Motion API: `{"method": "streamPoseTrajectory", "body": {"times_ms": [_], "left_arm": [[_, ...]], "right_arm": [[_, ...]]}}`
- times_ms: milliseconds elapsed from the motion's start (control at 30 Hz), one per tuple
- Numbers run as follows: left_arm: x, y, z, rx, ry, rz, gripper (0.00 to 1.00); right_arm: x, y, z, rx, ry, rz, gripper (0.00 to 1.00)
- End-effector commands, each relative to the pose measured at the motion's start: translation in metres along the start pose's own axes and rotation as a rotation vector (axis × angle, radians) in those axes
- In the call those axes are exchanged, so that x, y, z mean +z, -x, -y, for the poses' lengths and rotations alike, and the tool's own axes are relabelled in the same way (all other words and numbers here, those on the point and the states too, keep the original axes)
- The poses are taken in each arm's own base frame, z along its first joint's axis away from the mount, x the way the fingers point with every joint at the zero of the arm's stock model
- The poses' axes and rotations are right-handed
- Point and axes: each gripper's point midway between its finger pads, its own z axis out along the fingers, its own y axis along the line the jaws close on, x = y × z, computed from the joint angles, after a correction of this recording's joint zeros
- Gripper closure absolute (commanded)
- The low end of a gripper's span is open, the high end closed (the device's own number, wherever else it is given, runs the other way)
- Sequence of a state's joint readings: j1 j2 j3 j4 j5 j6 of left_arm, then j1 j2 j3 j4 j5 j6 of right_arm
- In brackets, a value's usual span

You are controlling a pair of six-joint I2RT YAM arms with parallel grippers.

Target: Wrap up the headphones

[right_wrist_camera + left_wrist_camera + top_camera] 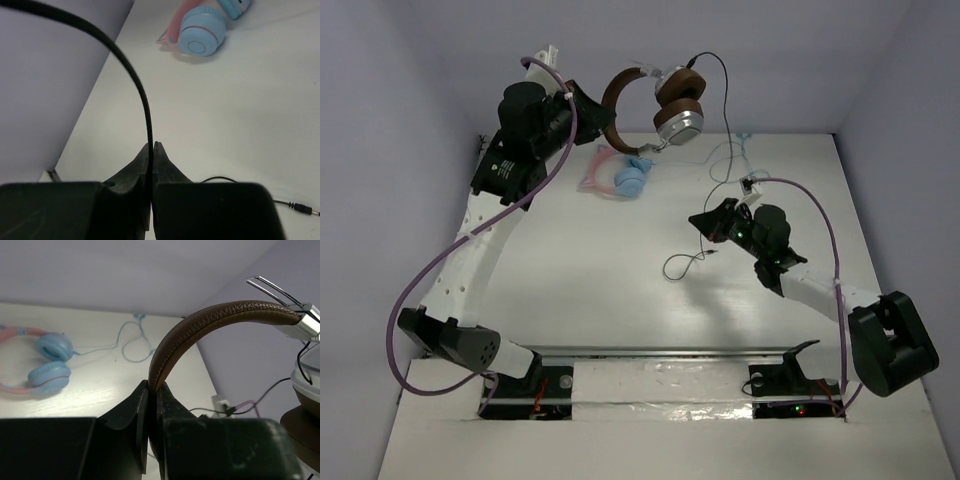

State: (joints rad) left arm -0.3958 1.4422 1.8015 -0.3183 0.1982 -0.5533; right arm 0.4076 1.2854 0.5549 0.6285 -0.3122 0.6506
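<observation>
The headphones are far out in my left gripper, and their cable (693,62) runs down to my right gripper. Next, my left gripper brings the headphones back toward my base so that my right gripper can wrap the cable.
The headphones (675,105) hang in the air at the back, with a dark brown headband (210,320) and silver-grey ear cups (680,125). My left gripper (588,108) is shut on the headband; in the left wrist view (153,387) the band rises from between the jaws. The thin black cable (725,100) runs from the cups down to my right gripper (702,222), which is shut on it; the cable (142,95) shows in the right wrist view (153,146). The cable's loose end and plug (302,207) lie on the table (620,280).
Pink-and-blue cat-ear headphones (620,172) lie on the table at the back, under the lifted pair, also in the left wrist view (47,362). Their light blue cable (735,150) trails right. A small white camera mount (750,185) sits on my right gripper. Walls enclose three sides.
</observation>
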Motion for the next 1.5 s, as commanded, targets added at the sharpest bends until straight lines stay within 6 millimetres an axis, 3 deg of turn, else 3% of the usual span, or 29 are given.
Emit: {"method": "streamPoseTrajectory", "body": {"times_ms": [0, 33, 67, 133, 267, 367, 467, 567, 733, 900, 1133, 1333, 1367, 1400, 1467], "left_arm": [[-0.009, 0.014, -0.003, -0.090, -0.054, 0.083, 1.00], [-0.009, 0.016, -0.016, -0.119, -0.039, 0.092, 1.00], [-0.004, -0.004, -0.035, -0.155, -0.012, 0.058, 1.00], [-0.003, -0.005, -0.043, -0.223, -0.018, 0.080, 1.00], [0.008, -0.040, -0.067, -0.354, 0.005, 0.056, 1.00], [0.010, -0.048, -0.074, -0.420, -0.012, 0.084, 1.00], [0.011, -0.053, -0.086, -0.449, 0.023, 0.112, 1.00], [0.007, -0.046, -0.093, -0.467, 0.039, 0.182, 1.00], [0.000, -0.034, -0.097, -0.496, 0.043, 0.232, 1.00], [-0.001, -0.033, -0.091, -0.532, -0.009, 0.225, 1.00], [0.000, -0.032, -0.077, -0.542, -0.019, 0.259, 1.00], [0.008, -0.035, -0.092, -0.518, 0.052, 0.284, 1.00], [0.009, -0.034, -0.086, -0.496, 0.055, 0.288, 1.00], [0.010, -0.033, -0.102, -0.474, 0.157, 0.334, 1.00], [0.013, -0.038, -0.098, -0.389, 0.206, 0.347, 1.00]], "right_arm": [[0.012, 0.036, -0.002, -0.039, -0.098, 0.034, 1.00], [0.014, 0.037, 0.000, -0.041, -0.117, 0.027, 1.00], [0.017, 0.034, 0.005, -0.035, -0.138, 0.009, 1.00], [0.022, 0.030, 0.003, -0.016, -0.137, -0.013, 1.00], [0.035, 0.002, 0.005, -0.020, -0.167, -0.113, 1.00], [0.044, -0.031, 0.001, -0.046, -0.185, -0.223, 1.00], [0.043, -0.062, -0.007, -0.081, -0.215, -0.307, 1.00], [0.036, -0.090, -0.011, -0.111, -0.238, -0.382, 1.00], [0.016, -0.122, 0.005, -0.087, -0.302, -0.435, 1.00], [0.007, -0.129, 0.012, -0.073, -0.316, -0.438, 1.00], [0.019, -0.135, -0.014, -0.131, -0.307, -0.433, 1.00], [0.018, -0.142, -0.024, -0.159, -0.312, -0.427, 1.00], [0.017, -0.144, -0.026, -0.164, -0.312, -0.432, 1.00], [0.016, -0.148, -0.027, -0.171, -0.313, -0.442, 1.00], [0.015, -0.148, -0.029, -0.190, -0.329, -0.437, 1.00]]}}
